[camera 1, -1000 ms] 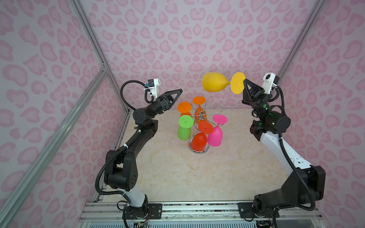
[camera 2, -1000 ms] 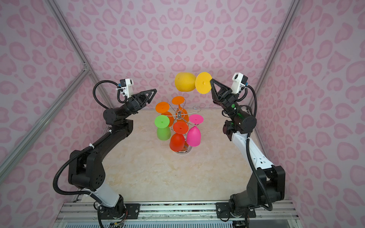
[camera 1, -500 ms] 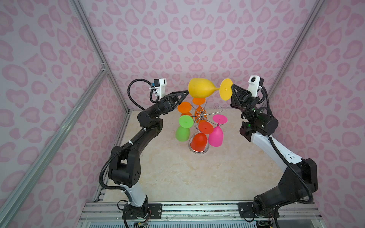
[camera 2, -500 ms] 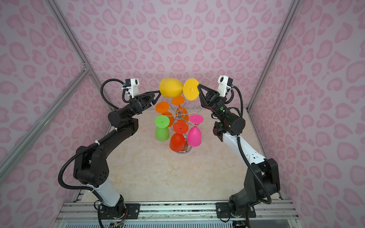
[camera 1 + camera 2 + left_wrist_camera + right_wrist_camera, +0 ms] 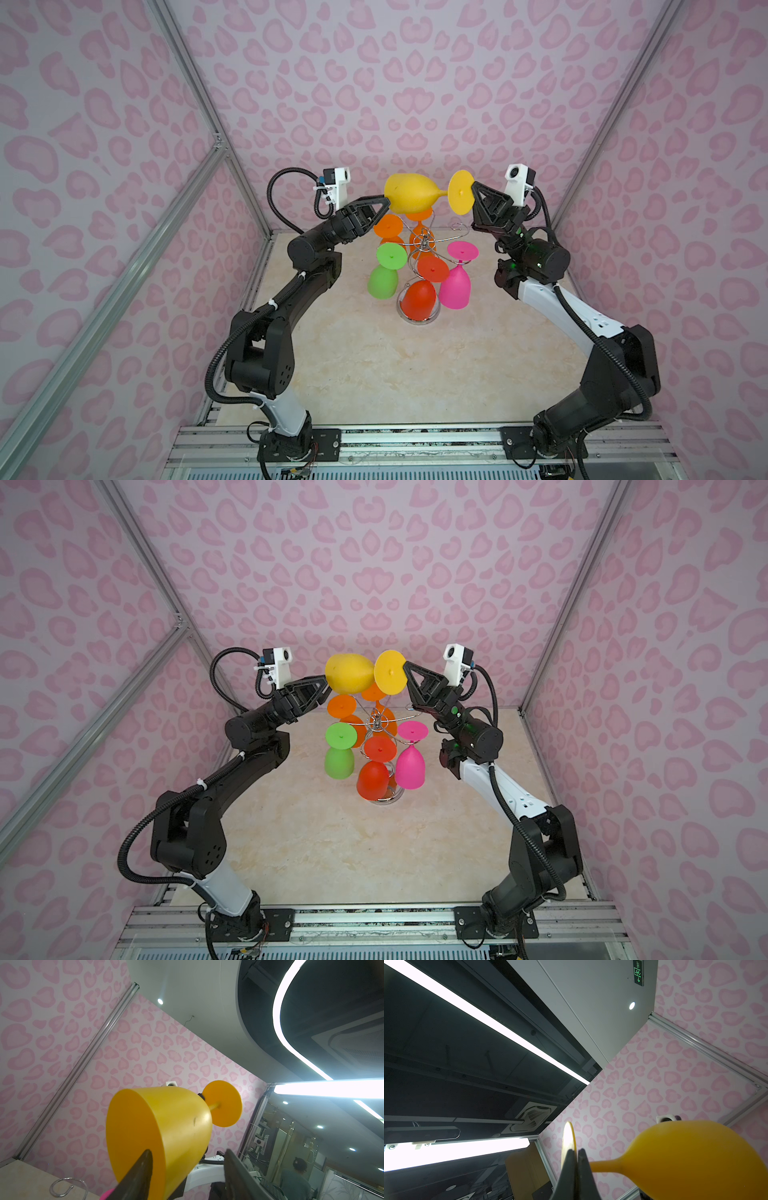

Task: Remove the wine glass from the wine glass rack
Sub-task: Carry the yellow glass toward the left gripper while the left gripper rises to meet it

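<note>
Next, my left gripper takes the bowl's rim [image 5: 389, 188] before my right gripper opens, because my right gripper holds the foot [image 5: 461, 192] that the wine glass must stand on.
A yellow wine glass [image 5: 411, 197] [image 5: 349, 673] hangs on its side in the air above the wine glass rack [image 5: 424, 243] [image 5: 378, 723], clear of its hooks. My right gripper [image 5: 473, 187] [image 5: 577, 1150] is shut on the rim of the glass's round foot [image 5: 568, 1142]. My left gripper [image 5: 386, 201] [image 5: 188, 1152] is at the bowl's mouth. One finger [image 5: 143, 1167] lies across the open mouth. The other finger [image 5: 230, 1161] stands off the bowl's outer wall [image 5: 182, 1122], with a gap between them.
On the chrome rack hang a green glass [image 5: 384, 274], a red one [image 5: 419, 291], a pink one [image 5: 455, 282] and orange ones [image 5: 388, 226], all bowl down. Pink patterned walls close in on three sides. Beige tabletop [image 5: 395, 374] lies in front of the rack.
My right arm carried the yellow glass leftward and lower, over the rack. My left arm rose to meet the bowl's mouth, and its jaws narrowed.
</note>
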Robot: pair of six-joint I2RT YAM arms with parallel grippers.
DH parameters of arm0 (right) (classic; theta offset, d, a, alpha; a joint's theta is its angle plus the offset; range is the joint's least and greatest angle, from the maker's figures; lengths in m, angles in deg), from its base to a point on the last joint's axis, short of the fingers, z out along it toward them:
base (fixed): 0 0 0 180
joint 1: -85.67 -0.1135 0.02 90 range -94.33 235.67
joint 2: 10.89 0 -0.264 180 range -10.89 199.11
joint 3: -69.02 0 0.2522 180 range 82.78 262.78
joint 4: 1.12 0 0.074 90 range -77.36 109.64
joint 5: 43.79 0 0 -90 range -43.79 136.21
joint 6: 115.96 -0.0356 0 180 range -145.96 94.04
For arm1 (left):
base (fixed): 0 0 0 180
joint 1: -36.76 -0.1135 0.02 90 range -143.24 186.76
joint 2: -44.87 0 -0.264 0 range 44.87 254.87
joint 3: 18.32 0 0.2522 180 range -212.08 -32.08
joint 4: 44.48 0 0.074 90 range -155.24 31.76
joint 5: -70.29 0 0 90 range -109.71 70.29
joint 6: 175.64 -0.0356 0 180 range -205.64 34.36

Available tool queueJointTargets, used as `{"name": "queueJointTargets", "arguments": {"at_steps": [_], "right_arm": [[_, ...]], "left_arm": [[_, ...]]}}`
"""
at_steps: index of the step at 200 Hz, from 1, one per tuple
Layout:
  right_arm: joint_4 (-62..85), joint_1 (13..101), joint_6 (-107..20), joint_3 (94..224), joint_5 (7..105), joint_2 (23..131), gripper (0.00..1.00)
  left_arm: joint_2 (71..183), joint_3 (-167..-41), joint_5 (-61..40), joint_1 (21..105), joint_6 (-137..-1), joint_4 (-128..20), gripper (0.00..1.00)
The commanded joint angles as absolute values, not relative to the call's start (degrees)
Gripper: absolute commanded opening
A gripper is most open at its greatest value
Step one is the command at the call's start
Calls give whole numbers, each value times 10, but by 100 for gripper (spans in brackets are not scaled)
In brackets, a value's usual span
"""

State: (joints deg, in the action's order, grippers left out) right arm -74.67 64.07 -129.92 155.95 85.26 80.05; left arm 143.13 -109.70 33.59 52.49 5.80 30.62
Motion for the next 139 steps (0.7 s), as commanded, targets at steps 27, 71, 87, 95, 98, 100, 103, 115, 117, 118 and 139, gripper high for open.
{"name": "queueJointTargets", "arguments": {"at_steps": [27, 71, 87, 95, 98, 100, 103, 115, 117, 118, 139], "right_arm": [[-767, 641, -1312, 1555, 841, 816, 0], [-767, 642, -1318, 1549, 835, 825, 0], [-767, 642, -1318, 1548, 834, 826, 0], [-767, 643, -1318, 1547, 833, 826, 3], [-767, 644, -1318, 1547, 833, 825, 4], [-767, 644, -1319, 1547, 833, 826, 6], [-767, 645, -1319, 1548, 834, 826, 7], [-767, 649, -1319, 1548, 835, 825, 14], [-767, 650, -1319, 1548, 835, 825, 14], [-767, 650, -1319, 1549, 836, 825, 15], [-767, 663, -1317, 1558, 854, 822, 35]], "left_arm": [[1412, -1095, 335, 525, 60, 332, 41], [1402, -1075, 334, 525, 61, 332, 26], [1399, -1074, 332, 525, 62, 332, 21], [1397, -1072, 330, 526, 63, 332, 19], [1396, -1071, 330, 525, 63, 332, 19], [1396, -1071, 330, 526, 63, 332, 19], [1395, -1071, 330, 525, 64, 332, 18], [1391, -1071, 328, 526, 65, 332, 15], [1391, -1071, 328, 526, 65, 332, 15], [1390, -1071, 328, 526, 65, 332, 15], [1379, -1069, 327, 527, 65, 332, 11]]}}
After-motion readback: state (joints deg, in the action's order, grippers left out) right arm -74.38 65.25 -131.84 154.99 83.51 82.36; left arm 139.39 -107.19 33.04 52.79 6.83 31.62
